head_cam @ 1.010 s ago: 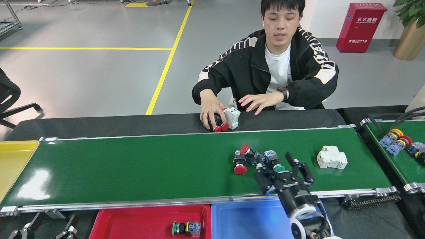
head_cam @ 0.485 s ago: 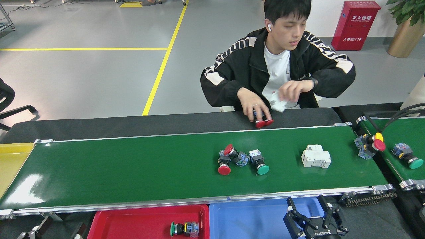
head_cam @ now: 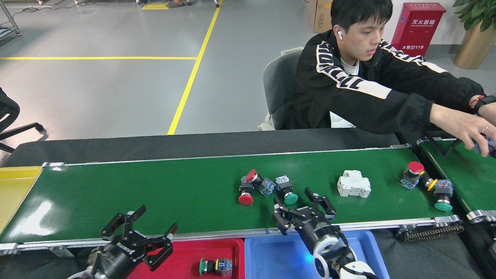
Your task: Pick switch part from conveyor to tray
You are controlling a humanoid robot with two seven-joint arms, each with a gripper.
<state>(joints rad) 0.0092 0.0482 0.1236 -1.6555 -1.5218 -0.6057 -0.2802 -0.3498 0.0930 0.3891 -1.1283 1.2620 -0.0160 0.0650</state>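
The yellow tray (head_cam: 18, 190) is up against the end of the conveyor, so I expect the green belt (head_cam: 186, 195) to bring any missed switch parts into that tray.
The conveyor (head_cam: 155, 193) is a long glossy green belt running left to right. Its switch parts are two red-button parts (head_cam: 248, 188), a green-button part (head_cam: 287, 192), a white breaker block (head_cam: 353, 184), and a red-, a yellow- and a green-button part (head_cam: 441, 192) together at the right end. My right gripper (head_cam: 296, 199) stands open over the belt's front edge, just in front of the middle green-button part and holding nothing. Over the front rail, my left gripper (head_cam: 155, 221) is open and empty. The red tray (head_cam: 174, 252) holds one green-button part (head_cam: 216, 266). Beside it is the blue tray (head_cam: 271, 255).
A person (head_cam: 348, 93) sits behind the belt, a hand (head_cam: 471, 133) stretched over the smaller green belt (head_cam: 471, 182) at right. A yellow tray (head_cam: 15, 190) lies at the conveyor's left end. Black cloth edges the far side.
The parts on the belt have drifted left and three more appeared at its right end. My right gripper came down over the front rail; my left gripper moved into view. The person leaned right.
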